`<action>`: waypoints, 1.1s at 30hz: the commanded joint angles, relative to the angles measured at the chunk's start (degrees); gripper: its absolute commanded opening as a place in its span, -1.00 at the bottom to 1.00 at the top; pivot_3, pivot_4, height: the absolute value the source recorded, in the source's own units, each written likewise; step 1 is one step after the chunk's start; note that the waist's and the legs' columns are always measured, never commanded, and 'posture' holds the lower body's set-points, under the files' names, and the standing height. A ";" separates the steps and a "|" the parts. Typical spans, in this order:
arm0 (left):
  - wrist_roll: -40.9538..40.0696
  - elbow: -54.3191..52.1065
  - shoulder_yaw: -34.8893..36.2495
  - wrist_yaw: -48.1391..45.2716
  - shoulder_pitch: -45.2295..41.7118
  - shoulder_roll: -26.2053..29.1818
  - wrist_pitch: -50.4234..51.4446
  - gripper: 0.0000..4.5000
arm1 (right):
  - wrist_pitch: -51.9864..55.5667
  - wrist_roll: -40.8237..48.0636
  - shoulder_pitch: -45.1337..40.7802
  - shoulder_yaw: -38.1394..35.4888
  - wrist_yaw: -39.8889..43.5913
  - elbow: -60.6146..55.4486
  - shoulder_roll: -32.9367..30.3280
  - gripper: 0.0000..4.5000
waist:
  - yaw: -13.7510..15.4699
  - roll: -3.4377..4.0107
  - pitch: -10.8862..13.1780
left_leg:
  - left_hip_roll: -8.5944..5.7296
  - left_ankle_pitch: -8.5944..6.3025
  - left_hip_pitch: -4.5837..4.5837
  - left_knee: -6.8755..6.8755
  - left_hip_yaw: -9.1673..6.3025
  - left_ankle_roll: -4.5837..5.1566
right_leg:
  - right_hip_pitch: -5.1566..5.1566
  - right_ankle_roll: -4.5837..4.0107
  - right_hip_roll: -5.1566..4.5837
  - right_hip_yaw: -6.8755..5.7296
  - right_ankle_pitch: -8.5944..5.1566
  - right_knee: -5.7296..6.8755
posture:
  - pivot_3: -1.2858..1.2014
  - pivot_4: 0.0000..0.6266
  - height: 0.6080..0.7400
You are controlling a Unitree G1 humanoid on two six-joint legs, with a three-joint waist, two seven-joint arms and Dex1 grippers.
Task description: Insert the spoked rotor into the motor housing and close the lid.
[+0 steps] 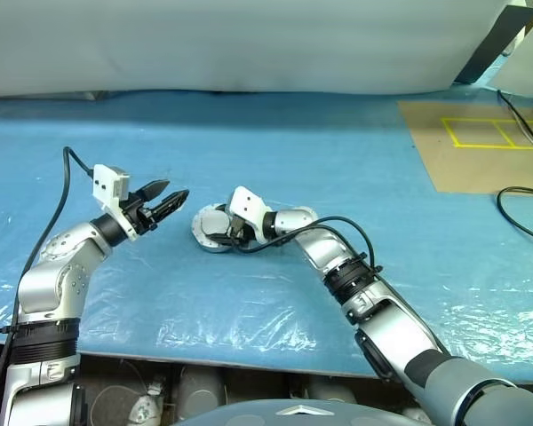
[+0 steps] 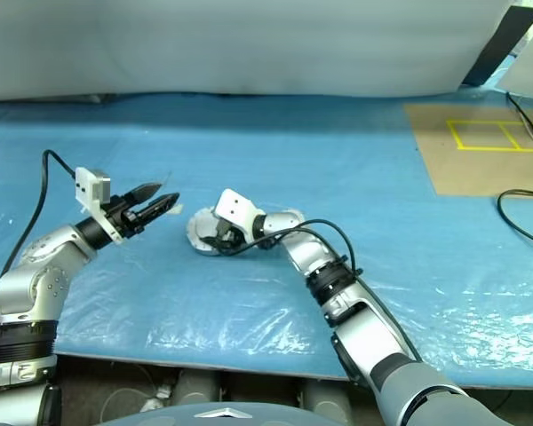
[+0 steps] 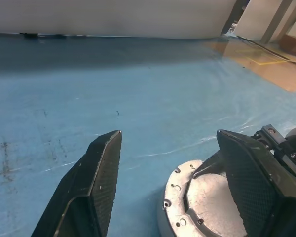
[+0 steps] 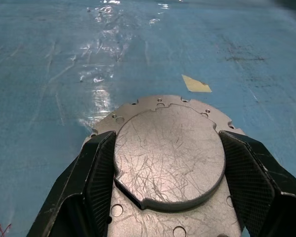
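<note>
The lid (image 1: 210, 221) lies flat along the motor housing's edge (image 3: 166, 211), so the lid will stay on and go along when I carry the motor housing.
The motor housing (image 1: 210, 245) is a short silver can on the blue table, in front of me near the middle. The lid (image 4: 170, 163) lies flat on top of it, a grey scratched disc with a raised round centre. My right gripper (image 4: 166, 136) reaches in from the right and is shut on the lid, one black finger against each side of that raised centre. My left gripper (image 1: 173, 193) hovers just left of the housing, pointing at it, open with nothing between its fingers (image 3: 96, 187). The spoked rotor is hidden.
Blue plastic sheeting (image 1: 275, 151) covers the table. A brown board with yellow tape lines (image 1: 480, 142) lies at the back right, with black cables (image 1: 526, 209) beside it. A small tan scrap (image 4: 196, 84) lies beyond the housing. The table's front edge (image 1: 249, 359) is close.
</note>
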 commanded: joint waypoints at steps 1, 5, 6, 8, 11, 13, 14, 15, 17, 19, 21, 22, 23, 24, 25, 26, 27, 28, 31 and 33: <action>0.20 -2.58 -1.71 -0.50 0.32 0.06 -0.25 0.44 | 5.50 -5.17 2.32 2.83 -1.96 8.18 -1.30 0.31 | 0.01 0.04 0.02 | -0.02 -0.02 0.27 -0.06 0.02 0.03 | 0.23 0.01 -0.04 0.02 -0.01 -0.01 | 0.03 -0.52 1.00; 2.80 -2.17 -5.08 -1.60 1.24 1.13 -1.16 0.44 | 4.85 -5.01 2.76 3.10 -0.62 7.44 -2.31 0.31 | 0.08 0.10 0.00 | -0.06 -0.15 0.76 -0.30 0.00 0.24 | 0.57 0.37 -0.19 0.10 -0.24 -0.05 | 0.03 -0.52 1.00; 3.10 -2.00 -5.55 -1.83 1.32 1.20 -1.21 0.44 | 4.78 -5.03 2.86 3.14 -0.41 7.43 -2.55 0.31 | 0.08 0.11 0.00 | -0.05 -0.15 0.74 -0.31 -0.01 0.24 | 0.54 0.37 -0.19 0.12 -0.24 -0.06 | 0.03 -0.52 1.00; 4.14 -1.19 -6.74 -2.12 1.23 1.23 -1.36 0.44 | 5.12 -4.97 3.19 3.29 0.39 7.17 -2.93 0.31 | 0.10 0.14 -0.03 | -0.05 -0.14 0.69 -0.32 0.00 0.24 | 0.51 0.09 -0.19 0.13 -0.09 -0.09 | 0.03 -0.52 1.00; 6.90 1.07 -9.42 -2.66 0.73 1.04 -2.82 0.44 | 6.83 -3.66 4.12 2.81 2.32 5.22 -3.01 0.31 | 0.08 0.35 -0.15 | -0.06 -0.13 0.61 -0.33 0.01 0.22 | 0.50 0.08 -0.19 0.14 -0.09 -0.22 | 0.03 -0.52 1.00; 8.52 3.25 -10.60 -2.60 -0.28 0.41 -4.16 0.44 | 8.60 -2.40 4.31 1.72 3.02 3.82 -2.80 0.31 | 0.12 0.42 -0.20 | -0.07 -0.11 0.56 -0.33 0.02 0.21 | 0.50 0.12 -0.19 0.14 -0.11 -0.32 | 0.03 -0.52 1.00; 9.07 4.45 -10.98 -2.59 -0.99 0.05 -4.79 0.44 | 9.57 -1.71 4.35 1.00 3.32 3.19 -2.69 0.31 | 0.15 0.42 -0.20 | -0.07 -0.11 0.53 -0.33 0.02 0.21 | 0.50 0.13 -0.19 0.14 -0.14 -0.37 | 0.03 -0.52 1.00; 9.44 5.44 -11.19 -2.73 -1.57 -0.27 -5.50 0.44 | 10.32 -1.22 4.33 0.47 3.53 2.79 -2.61 0.31 | 0.16 0.42 -0.21 | -0.08 -0.09 0.48 -0.37 0.02 0.18 | 0.48 0.14 -0.19 0.14 -0.14 -0.42 | 0.03 -0.52 1.00; 9.90 6.79 -11.42 -3.12 -2.34 -0.76 -6.36 0.36 | 10.92 -0.87 4.30 0.00 3.69 2.44 -2.64 0.31 | 0.18 0.41 -0.21 | -0.10 -0.04 0.44 -0.48 0.02 0.10 | 0.47 0.14 -0.19 0.13 -0.15 -0.54 | 0.03 -0.52 1.00; 10.03 7.64 -11.80 -3.73 -2.76 -1.14 -6.74 0.18 | 10.73 -0.94 4.37 -0.02 3.59 2.52 -2.83 0.31 | 0.19 0.40 -0.22 | -0.14 -0.02 0.43 -0.69 0.02 0.06 | 0.47 0.15 -0.19 0.12 -0.14 -0.69 | 0.03 -0.52 1.00; 10.28 8.08 -12.11 -3.93 -2.99 -1.57 -7.18 -0.11 | 10.51 -1.08 4.56 0.02 3.43 2.62 -2.96 0.31 | 0.18 0.40 -0.22 | -0.16 0.00 0.44 -0.87 0.03 0.04 | 0.47 0.15 -0.19 0.10 -0.14 -0.76 | 0.03 -0.52 1.00; 10.31 8.17 -12.20 -4.03 -3.05 -1.77 -7.26 -0.29 | 10.61 -1.03 4.66 -0.06 3.37 2.60 -2.94 0.31 | 0.18 0.40 -0.22 | -0.17 0.00 0.47 -0.96 0.03 0.04 | 0.48 0.15 -0.19 0.09 -0.14 -0.78 | 0.03 -0.52 1.00; 10.32 8.22 -12.22 -4.13 -3.08 -1.89 -7.29 -0.44 | 10.70 -0.99 4.73 -0.12 3.33 2.56 -2.92 0.31 | 0.17 0.40 -0.22 | -0.17 0.00 0.47 -1.02 0.03 0.04 | 0.48 0.15 -0.19 0.08 -0.14 -0.81 | 0.03 -0.52 1.00; 9.81 8.08 -12.12 -4.84 -2.87 -1.88 -7.11 -0.59 | 10.75 -0.98 4.82 -0.21 3.17 2.57 -2.90 0.31 | 0.16 0.40 -0.22 | -0.17 0.00 0.47 -1.05 0.03 0.04 | 0.48 0.15 -0.19 0.06 -0.14 -0.83 | 0.03 -0.52 1.00; 8.98 7.65 -11.90 -5.99 -2.52 -1.74 -6.88 -0.75 | 10.78 -0.96 4.89 -0.30 3.06 2.56 -2.90 0.31 | 0.16 0.40 -0.22 | -0.16 0.00 0.47 -1.07 0.03 0.03 | 0.48 0.15 -0.19 0.05 -0.14 -0.85 | 0.03 -0.52 1.00; 8.25 7.07 -11.53 -6.72 -2.16 -1.60 -6.57 -0.90 | 10.74 -0.94 4.94 -0.36 3.00 2.58 -2.91 0.31 | 0.16 0.40 -0.22 | -0.16 0.00 0.48 -1.07 0.03 0.03 | 0.48 0.15 -0.19 0.05 -0.14 -0.86 | 0.03 -0.52 1.00; 7.84 6.77 -11.12 -6.89 -1.99 -1.54 -6.31 -0.98 | 10.69 -0.94 4.97 -0.41 2.95 2.61 -2.92 0.31 | 0.17 0.40 -0.22 | -0.16 0.00 0.48 -1.07 0.03 0.03 | 0.48 0.15 -0.19 0.05 -0.14 -0.87 | 0.03 -0.52 1.00; 8.17 6.99 -10.90 -6.57 -2.02 -1.24 -6.33 -0.98 | 10.62 -0.93 5.01 -0.46 2.93 2.66 -2.95 0.31 | 0.17 0.40 -0.22 | -0.17 0.00 0.48 -1.07 0.03 0.03 | 0.50 0.15 -0.19 0.05 -0.14 -0.90 | 0.03 -0.52 1.00; 9.10 8.57 -9.72 -5.60 -2.27 -0.31 -7.39 -0.98 | 10.40 -0.91 5.05 -0.54 2.85 2.83 -3.03 0.31 | 0.17 0.40 -0.22 | -0.16 0.00 0.49 -1.07 0.03 0.04 | 0.51 0.15 -0.20 0.05 -0.14 -0.95 | 0.03 -0.52 1.00; 8.56 9.16 -7.97 -5.12 -2.18 0.03 -8.07 -0.98 | 10.22 -0.96 5.03 -0.52 2.80 2.96 -3.08 0.31 | 0.17 0.40 -0.22 | -0.16 0.00 0.49 -1.07 0.03 0.04 | 0.51 0.15 -0.19 0.05 -0.15 -0.95 | 0.03 -0.52 1.00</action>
